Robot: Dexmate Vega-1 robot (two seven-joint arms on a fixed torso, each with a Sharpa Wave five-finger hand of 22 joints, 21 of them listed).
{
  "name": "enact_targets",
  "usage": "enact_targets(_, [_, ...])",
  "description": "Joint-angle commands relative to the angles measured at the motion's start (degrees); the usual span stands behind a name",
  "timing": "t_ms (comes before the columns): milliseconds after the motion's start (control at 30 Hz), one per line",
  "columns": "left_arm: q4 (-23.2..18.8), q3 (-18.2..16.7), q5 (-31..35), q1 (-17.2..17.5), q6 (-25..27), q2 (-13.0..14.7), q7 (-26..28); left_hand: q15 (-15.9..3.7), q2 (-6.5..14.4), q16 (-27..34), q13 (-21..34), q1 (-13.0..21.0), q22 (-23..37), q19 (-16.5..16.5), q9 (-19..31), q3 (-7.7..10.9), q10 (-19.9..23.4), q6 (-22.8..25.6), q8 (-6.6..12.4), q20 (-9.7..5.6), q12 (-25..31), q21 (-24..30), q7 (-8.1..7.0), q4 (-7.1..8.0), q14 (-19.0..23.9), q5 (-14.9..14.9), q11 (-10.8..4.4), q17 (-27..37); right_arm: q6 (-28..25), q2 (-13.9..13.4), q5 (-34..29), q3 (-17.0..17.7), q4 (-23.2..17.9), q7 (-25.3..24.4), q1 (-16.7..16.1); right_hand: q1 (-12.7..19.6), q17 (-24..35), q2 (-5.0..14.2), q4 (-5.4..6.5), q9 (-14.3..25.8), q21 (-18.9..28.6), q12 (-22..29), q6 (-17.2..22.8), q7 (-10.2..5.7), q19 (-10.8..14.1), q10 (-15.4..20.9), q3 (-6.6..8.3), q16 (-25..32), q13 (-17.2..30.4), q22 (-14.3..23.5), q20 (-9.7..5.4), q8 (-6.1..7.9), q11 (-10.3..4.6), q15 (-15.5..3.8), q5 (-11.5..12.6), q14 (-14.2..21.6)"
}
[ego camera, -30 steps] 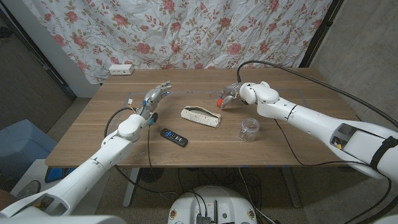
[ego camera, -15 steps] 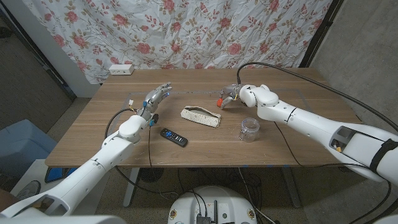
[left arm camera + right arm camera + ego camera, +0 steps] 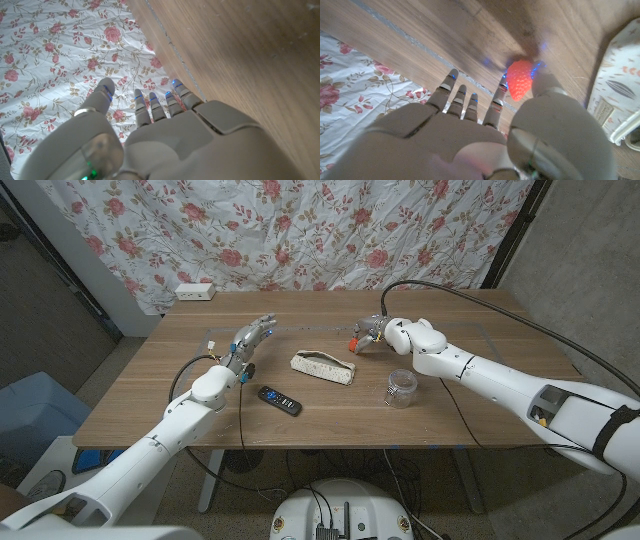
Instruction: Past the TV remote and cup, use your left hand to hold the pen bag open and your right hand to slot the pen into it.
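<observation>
My gripper will pull back the edge of the pen bag (image 3: 321, 369), and the pen bag will then spread wide at the opening, because a long slit (image 3: 325, 359) runs along the pen bag's top.
The pen bag (image 3: 322, 367), white with a grey leaf print, lies mid-table; its end also shows in the right wrist view (image 3: 619, 75). My right hand (image 3: 375, 333) is just beyond the bag's right end. Its thumb and a finger pinch the red toy strawberry, which is a red spot at the fingertips (image 3: 354, 342) in the head view. I cannot tell if it is off the table. My left hand (image 3: 250, 340) is held left of the bag, apart from it, fingers (image 3: 150, 102) spread and holding nothing.
A black TV remote (image 3: 280, 400) lies in front of the bag to its left. A clear cup (image 3: 401, 388) stands in front of it to its right. A white power strip (image 3: 195, 291) sits at the table's far left edge, before the floral curtain.
My right arm has edged slightly to the front, with the hand staying at the red toy strawberry. The left hand, the bag, the remote and the cup have not moved.
</observation>
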Motion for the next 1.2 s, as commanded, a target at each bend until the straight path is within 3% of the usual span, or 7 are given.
enact_targets(33, [0.6,0.2,-0.2,-0.5,0.3,-0.1,-0.3,-2.16,0.2,-0.2,0.2,0.7,0.2,0.4,0.2,-0.09,0.4,0.6,-0.05,-0.09,-0.2,0.0,-0.08,0.01,0.3,-0.3,0.04,0.3,0.2,0.2,0.1,0.1,0.4,-1.7,-0.3,0.5,0.1,0.96,0.11,0.4,0.2,0.3,2.3,-0.09,0.7,0.9,0.26,0.5,0.2,0.2,0.04,1.22,-0.31,-0.28,-0.2,0.7])
enact_targets(667, [-1.0,0.3,-0.2,-0.7,1.8,1.4,-1.4,-2.17,0.3,-0.2,0.2,0.9,0.2,0.4,0.3,-0.41,0.4,0.7,-0.05,-0.07,-0.2,0.0,-0.14,0.01,0.3,-0.3,-0.01,0.3,1.3,-0.1,1.9,1.4,-0.3,-3.7,-1.1,1.7,0.3,1.47,0.18,0.7,0.1,0.5,7.5,-0.18,1.9,3.4,0.12,0.9,0.2,0.2,-0.47,3.75,-0.32,-1.09,-0.2,1.9])
enact_targets(1000, [-4.4,0.1,0.0,-0.1,4.1,3.7,-2.1,-2.12,0.4,-0.2,0.2,1.0,0.2,0.3,0.3,-0.57,0.3,0.8,-0.06,0.03,-0.2,-0.1,-0.25,-0.01,0.2,-0.2,0.21,0.3,-1.1,-1.7,1.8,2.8,-4.2,-3.4,-2.4,1.7,0.3,1.57,0.26,0.8,0.1,0.4,8.1,-0.23,1.9,3.5,0.05,0.9,0.2,0.2,-0.53,4.06,-0.39,-1.04,-0.2,1.9])
enact_targets(1200, [-6.3,-0.1,0.5,0.4,4.8,5.1,-2.5,-2.11,0.5,-0.2,0.2,1.2,0.2,0.3,0.3,-0.67,0.3,1.4,0.13,0.11,-0.3,-0.1,-1.46,-0.05,0.2,-0.2,0.11,0.3,-2.5,-2.8,1.9,3.9,-6.6,-3.1,-3.2,1.8,0.4,1.59,0.27,0.8,0.0,0.3,8.3,-0.25,1.8,3.5,0.0,0.8,0.2,0.2,-0.45,4.2,-0.34,-0.88,-0.1,1.7])
